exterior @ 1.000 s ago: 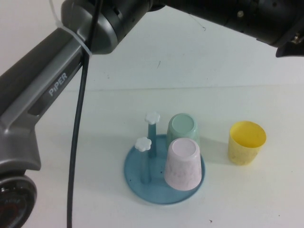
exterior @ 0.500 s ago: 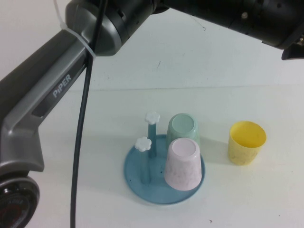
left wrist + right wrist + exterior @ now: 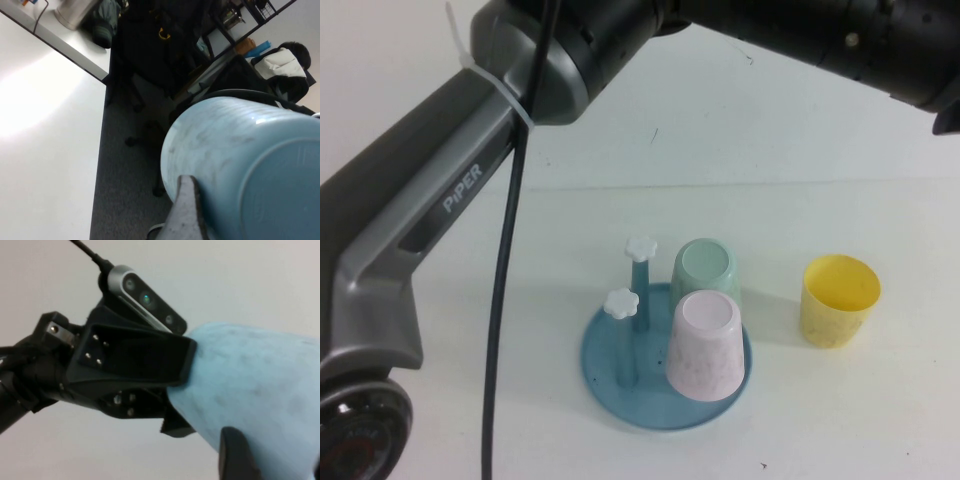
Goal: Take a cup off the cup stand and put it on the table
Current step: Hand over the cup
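Note:
The robot's left gripper has the light sky-blue cup [image 3: 255,395] at the right gripper's fingers, so the right gripper should close first, and then the left gripper should open and move back.
The light sky-blue cup [image 3: 240,160] is held up in the air, out of the high view. My left gripper [image 3: 250,210] is shut on it, with one grey finger [image 3: 186,212] against its side. In the right wrist view the cup [image 3: 260,390] sticks out of the left gripper's black body. My right gripper [image 3: 277,460] is open with its fingers at the cup; one dark finger [image 3: 235,455] lies against it. The blue cup stand [image 3: 610,385] stands on the white table [image 3: 860,420] with two bare pegs [image 3: 641,247].
An upside-down mint-green cup [image 3: 705,268] and an upside-down pink cup [image 3: 703,345] sit on the stand. A yellow cup [image 3: 839,298] stands upright on the table to its right. My left arm [image 3: 450,200] crosses the left and top of the high view.
My left arm has swung a little to the right. The black part at the top right has slid toward the picture's edge. The stand and cups have not moved.

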Robot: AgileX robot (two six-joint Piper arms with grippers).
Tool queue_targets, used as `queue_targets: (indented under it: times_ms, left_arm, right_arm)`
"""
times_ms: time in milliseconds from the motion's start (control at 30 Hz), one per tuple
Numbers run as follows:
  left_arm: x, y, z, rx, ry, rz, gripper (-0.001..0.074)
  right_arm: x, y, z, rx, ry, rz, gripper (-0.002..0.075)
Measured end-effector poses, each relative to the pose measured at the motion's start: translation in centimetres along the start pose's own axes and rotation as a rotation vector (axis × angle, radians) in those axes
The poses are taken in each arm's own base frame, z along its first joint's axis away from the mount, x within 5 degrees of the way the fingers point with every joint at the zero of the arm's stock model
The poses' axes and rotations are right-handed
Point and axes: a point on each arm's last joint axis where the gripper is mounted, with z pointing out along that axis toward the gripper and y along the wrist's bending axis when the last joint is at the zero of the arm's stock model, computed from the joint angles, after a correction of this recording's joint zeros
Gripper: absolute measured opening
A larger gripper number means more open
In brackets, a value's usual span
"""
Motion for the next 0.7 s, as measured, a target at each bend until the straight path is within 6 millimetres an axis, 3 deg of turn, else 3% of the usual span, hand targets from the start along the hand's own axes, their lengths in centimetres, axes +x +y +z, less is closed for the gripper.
queue_targets:
  times_ms: [100,200,367,533,700]
  left_arm:
    - [0.18,0.04,0.63,0.007,0.009,0.018,0.0540]
    - [0.15,0.15,0.79,0.011,0.003,0.021,0.0540]
    - [0.09,0.05,0.79,0.022,-0.003,0.017,0.0542]
    - [0.18,0.33,0.93,0.009,0.004,0.002,0.0654]
    - [0.21,-0.06,0.76,0.008,0.009,0.003,0.0683]
  right_arm:
    - [0.01,0.03,0.00,-0.004,0.001,0.000,0.0265]
    - [0.03,0.16,0.00,-0.017,0.003,0.007,0.0154]
    - [0.01,0.31,-0.01,-0.034,0.003,-0.025,0.0130]
    - [-0.06,0.26,-0.01,-0.026,-0.002,-0.095,0.0031]
    - [-0.22,-0.23,0.00,0.029,-0.016,-0.153,0.0019]
